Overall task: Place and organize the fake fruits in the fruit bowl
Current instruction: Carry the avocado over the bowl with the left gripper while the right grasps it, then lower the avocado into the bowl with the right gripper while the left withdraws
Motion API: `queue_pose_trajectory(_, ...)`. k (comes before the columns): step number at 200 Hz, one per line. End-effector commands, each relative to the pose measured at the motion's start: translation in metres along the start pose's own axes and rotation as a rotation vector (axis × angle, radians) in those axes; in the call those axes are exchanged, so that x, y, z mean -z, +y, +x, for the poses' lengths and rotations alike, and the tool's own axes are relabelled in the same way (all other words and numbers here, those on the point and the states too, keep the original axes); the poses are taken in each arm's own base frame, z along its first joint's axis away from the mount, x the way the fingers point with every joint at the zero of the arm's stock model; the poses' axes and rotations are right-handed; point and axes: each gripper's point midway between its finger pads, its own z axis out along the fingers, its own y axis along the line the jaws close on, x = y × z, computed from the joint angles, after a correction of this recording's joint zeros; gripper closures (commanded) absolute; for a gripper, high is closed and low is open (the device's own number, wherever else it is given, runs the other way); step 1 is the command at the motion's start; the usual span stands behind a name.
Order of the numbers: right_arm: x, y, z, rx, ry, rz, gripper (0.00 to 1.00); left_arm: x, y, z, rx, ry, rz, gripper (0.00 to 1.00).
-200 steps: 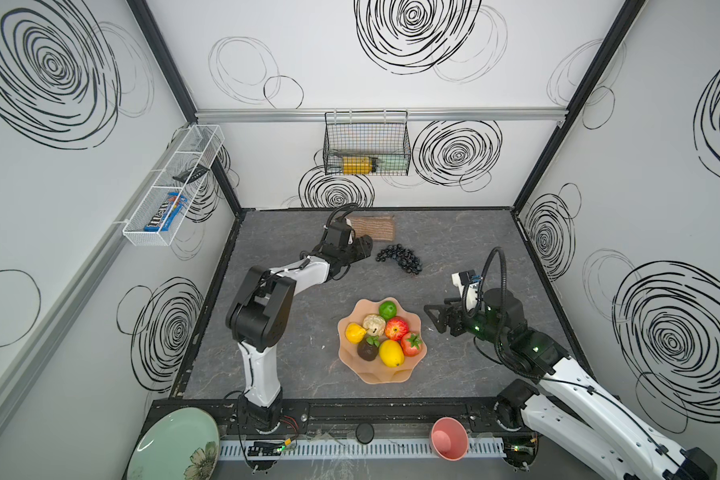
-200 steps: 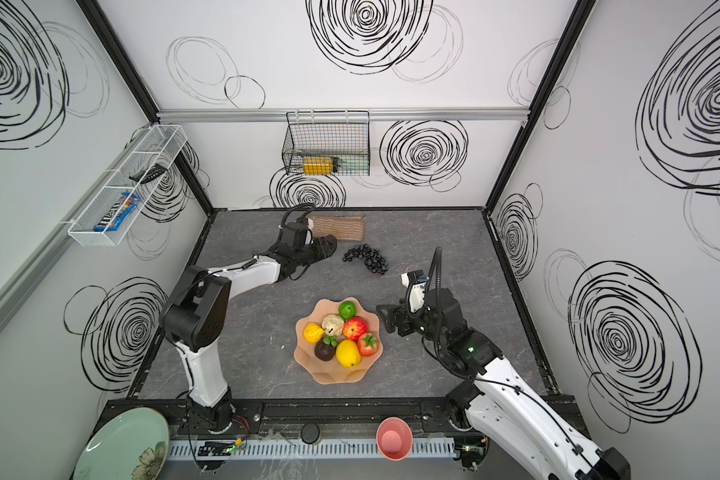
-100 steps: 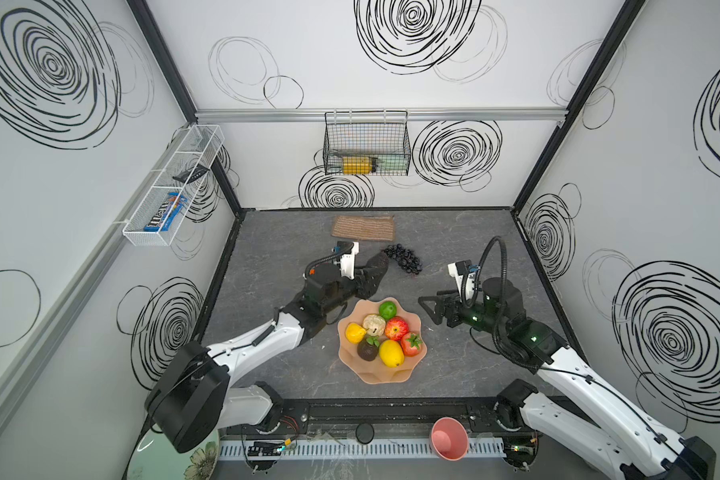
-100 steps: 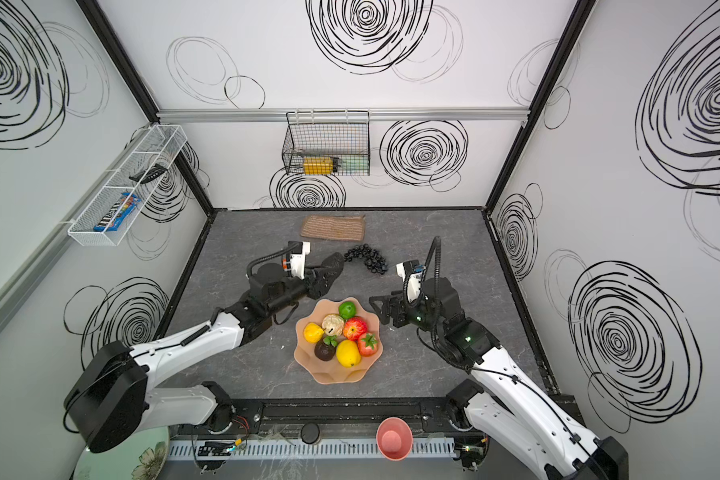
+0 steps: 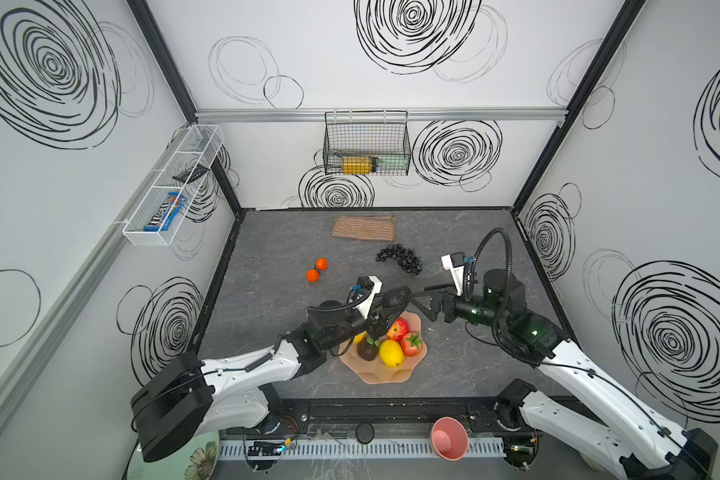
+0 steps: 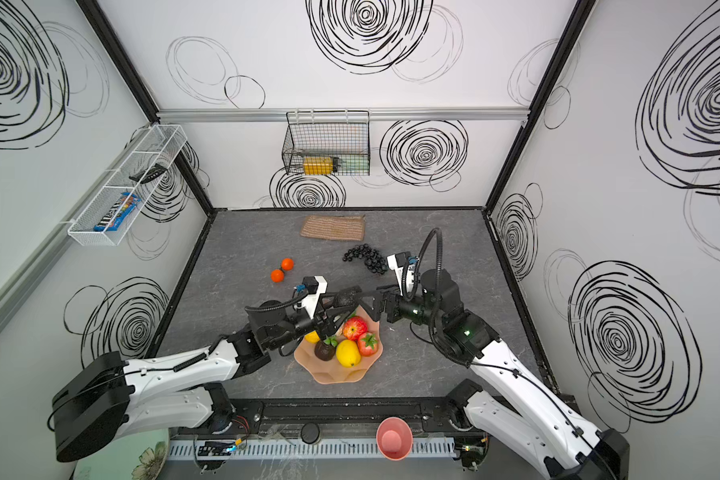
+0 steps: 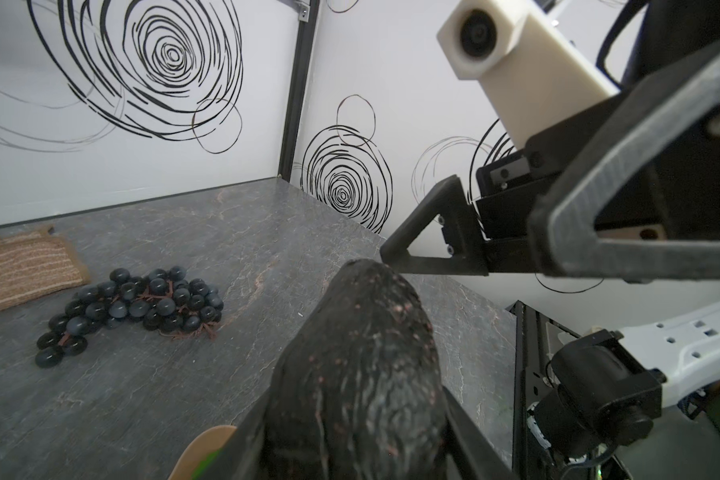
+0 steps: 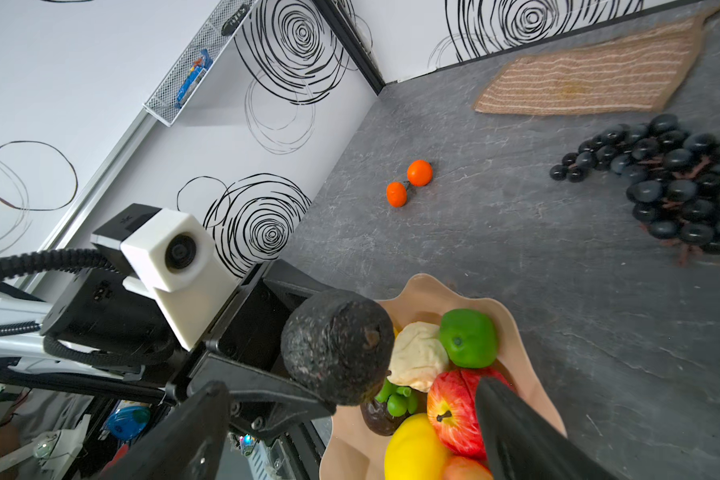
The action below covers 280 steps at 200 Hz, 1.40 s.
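The avocado is in my left gripper over the bowl's crowded back (image 5: 395, 320), so my right gripper should grab its loose end and place it in the front gap (image 5: 369, 371).
My left gripper (image 5: 391, 304) (image 6: 341, 304) (image 7: 358, 436) is shut on a dark avocado (image 5: 395, 297) (image 6: 346, 297) (image 7: 358, 374) (image 8: 337, 345), held above the back rim of the peach fruit bowl (image 5: 385, 376) (image 6: 337, 376) (image 8: 528, 374). My right gripper (image 5: 413, 300) (image 6: 363, 305) (image 8: 350, 390) is open, its fingers (image 7: 433, 237) straddling the avocado's free end. In the bowl lie an apple (image 5: 398, 328) (image 8: 454, 407), a lemon (image 5: 391, 353) (image 8: 416, 453), a tomato (image 5: 411, 344), a lime (image 8: 468, 338), a lumpy cream bulb (image 8: 416, 353) and another dark fruit (image 5: 367, 351). Two oranges (image 5: 316, 269) (image 8: 408, 183) and black grapes (image 5: 400, 258) (image 7: 134, 307) (image 8: 674, 183) lie on the table.
A tan woven mat (image 5: 363, 228) (image 8: 591, 75) lies at the back of the table. A small pink cup (image 5: 449, 438) and a green floral plate (image 5: 200, 457) sit at the front edge. A wire basket (image 5: 366, 143) hangs on the back wall.
My left arm has swung from the back of the table to above the bowl, carrying the avocado. My right gripper has moved left to meet it and opened wider.
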Motion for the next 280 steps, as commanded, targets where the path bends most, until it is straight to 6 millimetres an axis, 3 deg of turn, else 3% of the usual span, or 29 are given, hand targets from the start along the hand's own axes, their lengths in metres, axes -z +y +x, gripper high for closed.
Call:
queue_pose_trajectory(1,0.000,0.015,-0.005,-0.009,0.001,-0.032,0.04,0.000,-0.013,-0.023,-0.097,-0.119,0.032,0.47)
queue_pose_trajectory(83,-0.027,0.019,0.027,-0.009,0.126,-0.014,0.16,-0.011,-0.027,-0.009,-0.213,-0.093,0.009,0.45)
queue_pose_trajectory(148,-0.031,0.013,0.032,0.006,0.149,0.013,0.33,-0.009,-0.022,-0.002,-0.235,-0.086,-0.020,0.43)
queue_pose_trajectory(181,-0.031,0.015,0.030,0.017,0.143,0.009,0.43,-0.007,-0.018,-0.003,-0.238,-0.089,-0.045,0.38)
queue_pose_trajectory(233,-0.030,0.010,0.024,0.048,0.124,0.051,0.46,0.005,-0.012,-0.007,-0.212,-0.110,-0.076,0.17)
queue_pose_trajectory(280,-0.028,-0.002,0.020,0.094,0.113,0.127,0.46,0.033,-0.006,-0.014,-0.109,-0.136,-0.115,0.13)
